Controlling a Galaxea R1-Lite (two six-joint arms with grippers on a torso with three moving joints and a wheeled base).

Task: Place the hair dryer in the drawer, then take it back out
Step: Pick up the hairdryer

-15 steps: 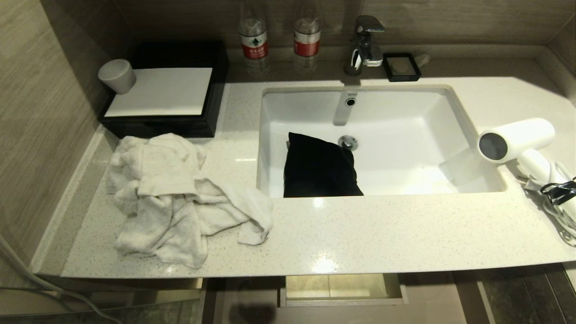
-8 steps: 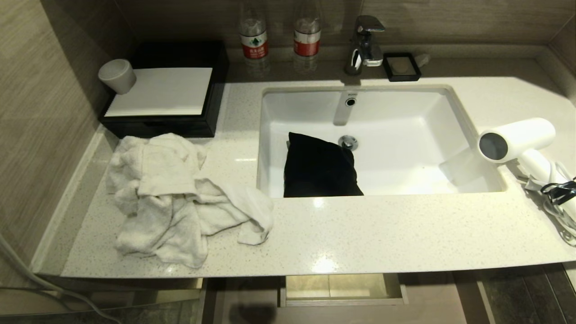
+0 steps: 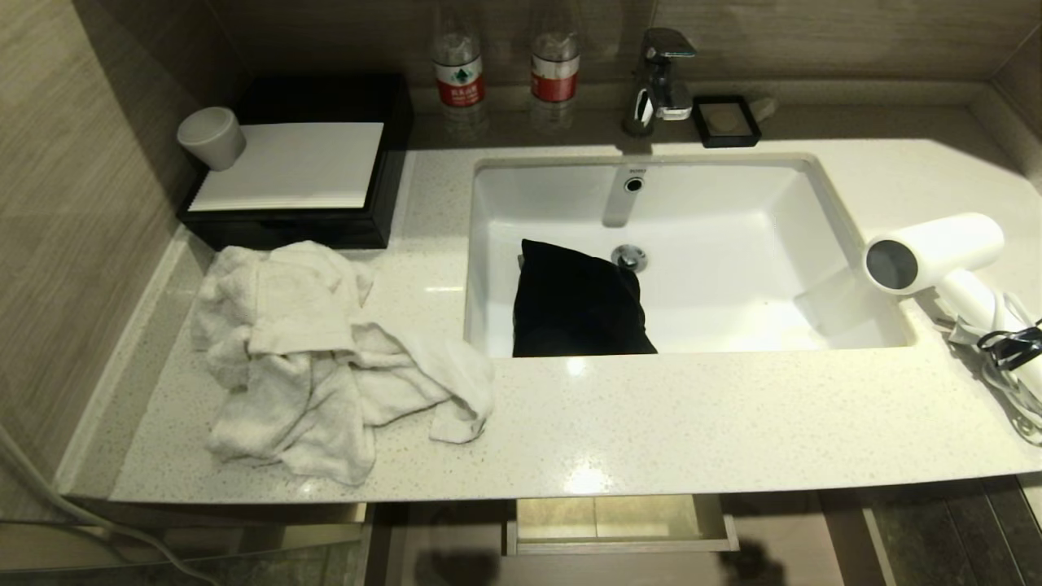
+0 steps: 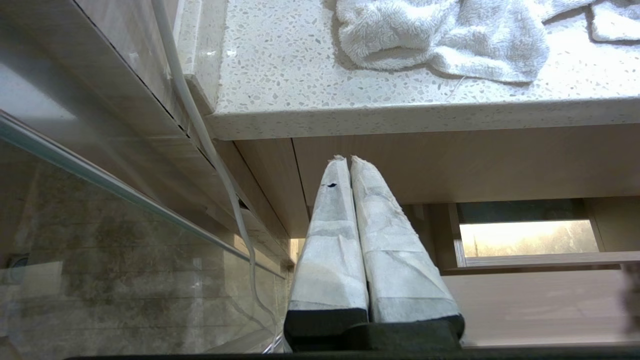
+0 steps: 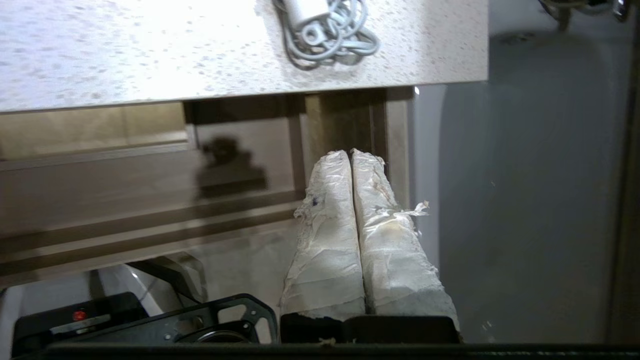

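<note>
The hair dryer's handle [image 3: 967, 291] is lying free and pointing toward the robot's right gripper, so the robot should carry on heading to the handle [image 3: 988, 311] until the gripper's fingers can open around it.
The white hair dryer [image 3: 936, 252] lies on the counter right of the sink, its dark round end facing the basin. Its coiled white cord [image 3: 1013, 366] trails toward the counter's front edge and also shows in the right wrist view as the cord [image 5: 325, 30]. The drawer [image 3: 781, 529] stands pulled out under the counter, with the boxed cutout [image 3: 619, 521] in its floor. My right gripper [image 5: 351, 152] is shut and empty, low in front of the drawer [image 5: 100, 180], under the cord. My left gripper [image 4: 348, 158] is shut and empty, below the counter edge near the towel. Neither gripper shows in the head view.
A black pouch [image 3: 578, 301] lies in the sink [image 3: 814, 175]. Crumpled white towels [image 3: 317, 358] cover the counter's left part, before a black tray [image 3: 374, 203] and a grey cup [image 3: 212, 138]. Two bottles [image 3: 457, 69], a faucet [image 3: 659, 77] and a soap dish [image 3: 726, 120] line the back.
A dark shadow has appeared on the drawer floor right of the cutout. The hair dryer, the drawer and everything on the counter lie as before.
</note>
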